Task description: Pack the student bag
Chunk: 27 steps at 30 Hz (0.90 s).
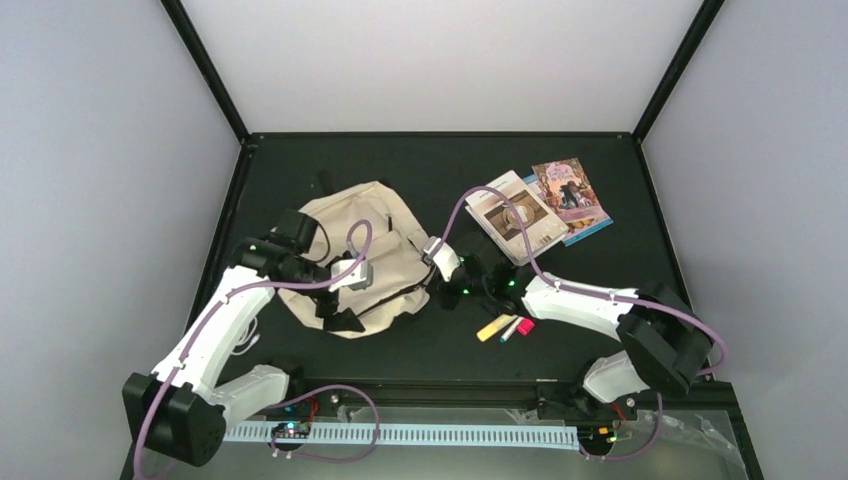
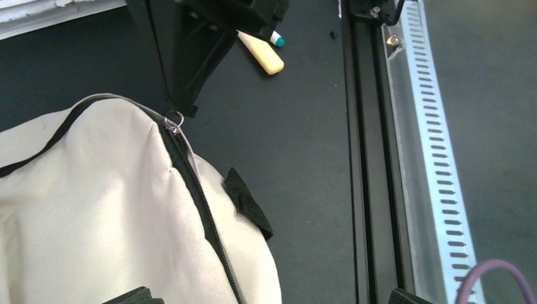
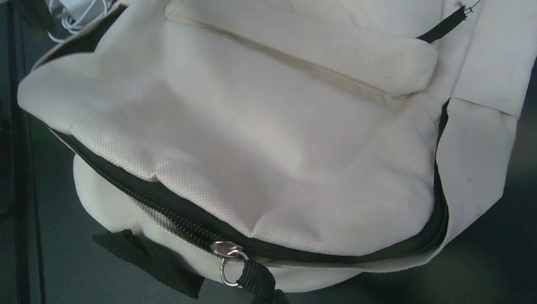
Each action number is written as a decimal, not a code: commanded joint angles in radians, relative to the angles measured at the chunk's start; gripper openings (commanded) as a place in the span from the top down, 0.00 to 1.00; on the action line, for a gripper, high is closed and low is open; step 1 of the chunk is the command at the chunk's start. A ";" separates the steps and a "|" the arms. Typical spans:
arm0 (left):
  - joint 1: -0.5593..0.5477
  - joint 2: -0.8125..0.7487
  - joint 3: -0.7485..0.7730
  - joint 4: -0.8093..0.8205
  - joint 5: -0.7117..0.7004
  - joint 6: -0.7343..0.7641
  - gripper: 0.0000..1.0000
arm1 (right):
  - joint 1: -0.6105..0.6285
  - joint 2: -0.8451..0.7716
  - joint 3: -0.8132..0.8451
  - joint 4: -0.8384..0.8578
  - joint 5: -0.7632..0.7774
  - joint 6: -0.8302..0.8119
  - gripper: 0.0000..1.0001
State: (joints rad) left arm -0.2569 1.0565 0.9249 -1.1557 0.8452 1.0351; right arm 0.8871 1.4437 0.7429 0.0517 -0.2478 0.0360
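Observation:
The slack cream panel point(image 1: 397, 263) will fold back like a flap when I pull it, because the dark zipper point(image 1: 393, 297) curves along the rim of the student bag.
The student bag point(image 1: 365, 245) is a cream fabric backpack lying on the black table, left of centre. My left gripper point(image 1: 338, 308) hovers over its near part, open, and only the fingertips point(image 2: 136, 296) show at the bottom of the left wrist view, with nothing between them. My right gripper point(image 1: 437, 283) is at the bag's right edge, shut on the black zipper pull tab point(image 3: 254, 277). The tab hangs from a metal ring on the zipper slider point(image 3: 225, 249). The dark zipper point(image 2: 193, 183) runs along the bag's side and looks closed where it shows.
Two books point(image 1: 518, 217) point(image 1: 570, 190) lie at the back right of the table. A yellow highlighter point(image 1: 494, 328) and a pink marker point(image 1: 522, 326) lie near the right arm. A white cable point(image 1: 250, 340) rests left of the bag. A metal rail point(image 2: 430, 145) borders the near edge.

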 commanded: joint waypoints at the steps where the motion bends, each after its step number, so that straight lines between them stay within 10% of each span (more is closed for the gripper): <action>1: -0.073 0.024 -0.044 0.213 -0.076 -0.037 0.01 | -0.016 0.015 -0.017 0.078 -0.073 0.057 0.99; 11: -0.142 0.152 -0.027 0.402 -0.368 -0.166 0.43 | -0.015 -0.003 -0.012 0.053 -0.061 0.048 0.99; 27: -0.214 0.173 -0.128 0.524 -0.453 -0.198 0.51 | -0.015 -0.004 0.009 0.021 -0.036 0.029 0.99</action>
State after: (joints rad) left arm -0.4404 1.2537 0.8284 -0.6727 0.3950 0.8482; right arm 0.8738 1.4517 0.7311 0.0811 -0.2974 0.0841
